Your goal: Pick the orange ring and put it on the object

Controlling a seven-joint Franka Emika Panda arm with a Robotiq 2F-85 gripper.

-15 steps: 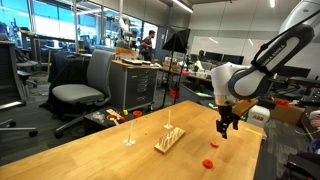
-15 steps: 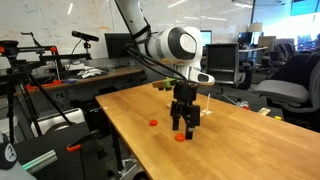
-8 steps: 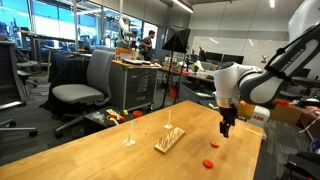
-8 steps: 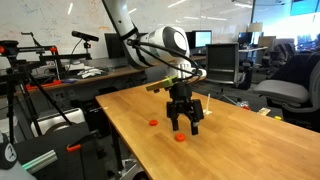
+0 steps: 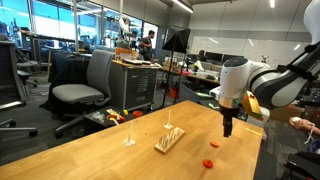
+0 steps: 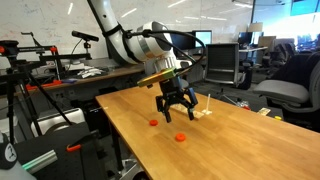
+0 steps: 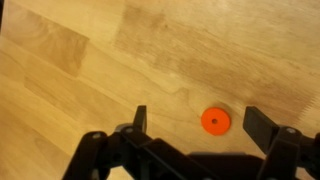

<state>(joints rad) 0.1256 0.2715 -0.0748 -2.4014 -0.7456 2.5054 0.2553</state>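
Observation:
The orange ring is closer to one of my open gripper's fingers, so I should turn and move my gripper to centre it above the ring before lowering.
The orange ring lies flat on the wooden table, between my open fingers and below them in the wrist view. In both exterior views my gripper hangs open and empty above the ring, not touching it. The object, a pale wooden slab with thin upright pegs, stands apart from the ring towards the middle of the table; it also shows behind the gripper in an exterior view.
A second small, redder piece lies close to the ring. Two thin pale stands stand near the slab. The table edge is near the ring. Office chairs and desks surround the table.
My gripper has turned above the table, staying open. The ring and the other pieces have not moved.

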